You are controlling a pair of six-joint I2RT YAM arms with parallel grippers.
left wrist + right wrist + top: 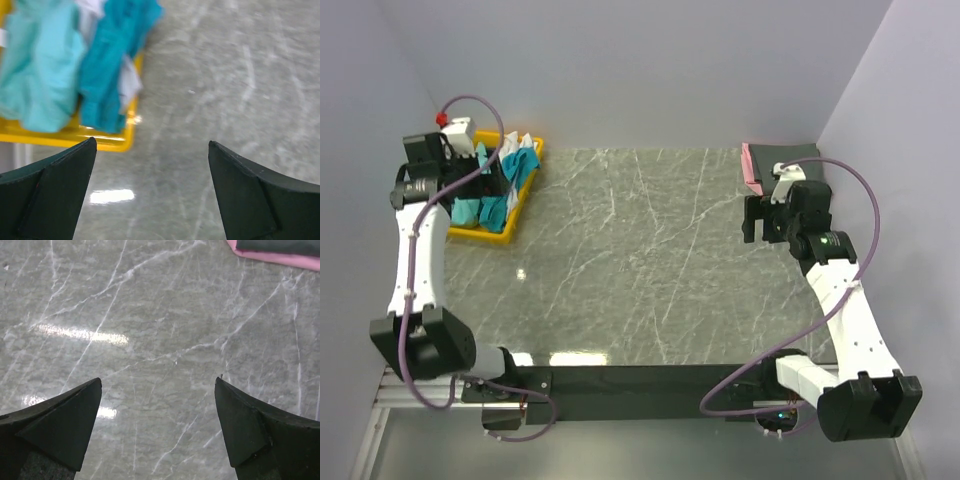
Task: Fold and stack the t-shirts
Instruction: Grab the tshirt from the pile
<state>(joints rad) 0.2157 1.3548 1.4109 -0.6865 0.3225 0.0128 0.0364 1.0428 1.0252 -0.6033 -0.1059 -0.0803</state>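
Observation:
The sea-green t-shirt (466,212) is lying uncovered in the yellow bin, so my left gripper should go on toward its raised fold (59,69) until the open fingers are on both sides of it.
Unfolded t-shirts lie heaped in the yellow bin (510,232) at the back left: a sea-green one (40,65), a teal one (112,60) and a bit of white one (129,82). My left gripper (151,142) is open and empty, over the table just beside the bin's edge; in the top view it (492,172) is at the bin. A folded dark grey shirt (792,153) lies on a folded pink shirt (750,166) at the back right. My right gripper (158,380) is open and empty over bare table, just short of that stack (280,259).
The grey marble table (640,260) spreads between the bin and the stack. Walls close in at the left, back and right. The table's dark front edge (650,375) runs by the arm bases.

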